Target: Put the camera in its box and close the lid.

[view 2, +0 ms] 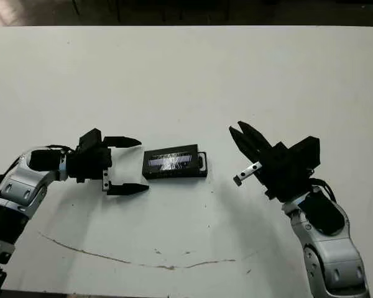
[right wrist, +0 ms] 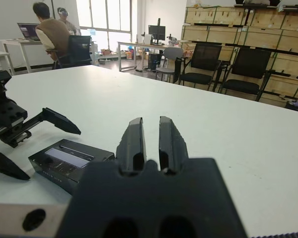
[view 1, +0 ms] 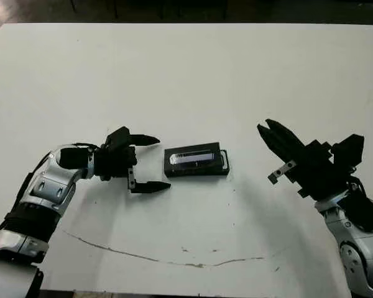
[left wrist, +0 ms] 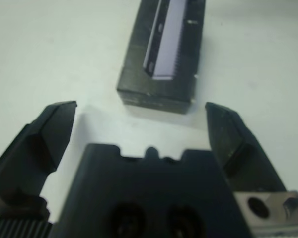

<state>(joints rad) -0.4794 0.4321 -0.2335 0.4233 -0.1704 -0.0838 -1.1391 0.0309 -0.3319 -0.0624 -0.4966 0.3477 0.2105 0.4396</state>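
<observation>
The lid [view 1: 192, 159] should come off the box alone and show what is inside when my left gripper grips and lifts it, because a pale rim [view 1: 224, 161] sticks out past its end.
The box [view 1: 196, 160] lies flat at the middle of the white table, and the lid [left wrist: 165, 47] with its glossy window strip sits on top of it. The camera is hidden; I cannot make it out through the window. My left gripper [view 1: 161, 162] is low over the table just left of the box. It is open, with one finger either side of the box's short end and not touching it. My right gripper [view 1: 265, 125] hangs above the table to the right of the box, well apart from it. Its fingers [right wrist: 136, 139] are shut on nothing.
A thin brown crack line [view 1: 161, 257] runs across the table near its front edge. In the right wrist view, office chairs [right wrist: 206, 62], desks and a seated person [right wrist: 49, 34] show far beyond the table.
</observation>
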